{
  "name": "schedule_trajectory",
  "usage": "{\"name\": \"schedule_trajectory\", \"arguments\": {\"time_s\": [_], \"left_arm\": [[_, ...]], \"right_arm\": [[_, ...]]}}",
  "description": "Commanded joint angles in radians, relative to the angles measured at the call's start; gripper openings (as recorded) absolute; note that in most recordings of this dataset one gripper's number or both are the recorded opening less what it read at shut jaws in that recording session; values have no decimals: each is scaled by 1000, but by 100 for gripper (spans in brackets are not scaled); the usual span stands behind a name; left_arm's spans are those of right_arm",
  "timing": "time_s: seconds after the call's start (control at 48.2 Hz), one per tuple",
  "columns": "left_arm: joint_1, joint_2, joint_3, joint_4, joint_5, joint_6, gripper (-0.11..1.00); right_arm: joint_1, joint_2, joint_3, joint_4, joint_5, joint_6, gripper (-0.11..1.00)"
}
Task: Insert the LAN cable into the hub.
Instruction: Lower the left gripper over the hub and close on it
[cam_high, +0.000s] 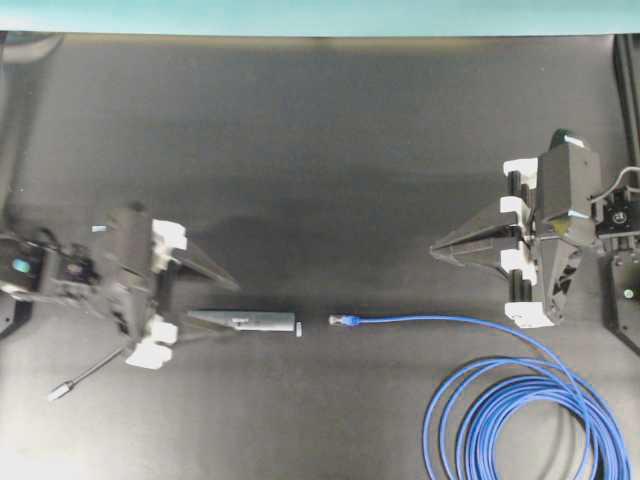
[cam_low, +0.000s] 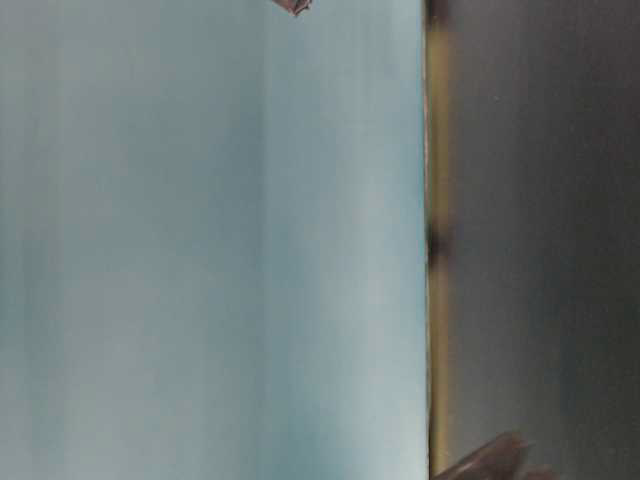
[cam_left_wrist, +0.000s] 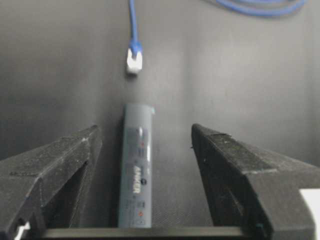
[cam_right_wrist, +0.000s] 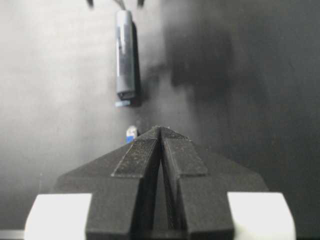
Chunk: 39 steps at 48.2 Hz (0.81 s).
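Note:
The thin grey cord (cam_high: 97, 367) runs out at a slant, almost straight, behind the hub. Its silver plug (cam_high: 61, 390) will stay almost where it lies when I pick up the hub.
The hub (cam_high: 258, 322), a slim dark-grey bar, lies flat on the black table, and its open end faces the LAN cable's plug (cam_high: 342, 320) across a short gap. My left gripper (cam_high: 232, 303) is open with its fingers either side of the hub's rear half. In the left wrist view the hub (cam_left_wrist: 136, 170) lies between the fingers (cam_left_wrist: 75, 155), nearer the left one and touching neither, with the plug (cam_left_wrist: 133, 59) straight ahead. The right gripper (cam_high: 434, 248) is shut and empty, above and to the right of the plug. Its wrist view shows shut tips (cam_right_wrist: 160, 130), the plug (cam_right_wrist: 131, 133) and the hub (cam_right_wrist: 125, 55).
The blue cable winds into a loose coil (cam_high: 520, 425) at the front right. The hub's thin grey cord ends in a silver plug (cam_high: 62, 390) at the front left. A small light tab (cam_high: 299, 328) sits at the hub's open end. The table-level view shows mostly teal wall.

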Motion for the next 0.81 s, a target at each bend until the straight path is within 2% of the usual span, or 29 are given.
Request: {"name": "schedule_trajectory", "arguments": {"time_s": [0.0, 0.477, 0.789], "left_arm": [[-8, 49, -35, 3, -15, -3, 69], [-14, 229, -71, 3, -109, -17, 69], [-17, 301, -98, 3, -72, -23, 66]], "right_arm": [[9, 6, -18, 3, -9, 18, 0], [14, 5, -18, 3, -8, 38, 0], [20, 5, -18, 3, -9, 55, 0]]}}
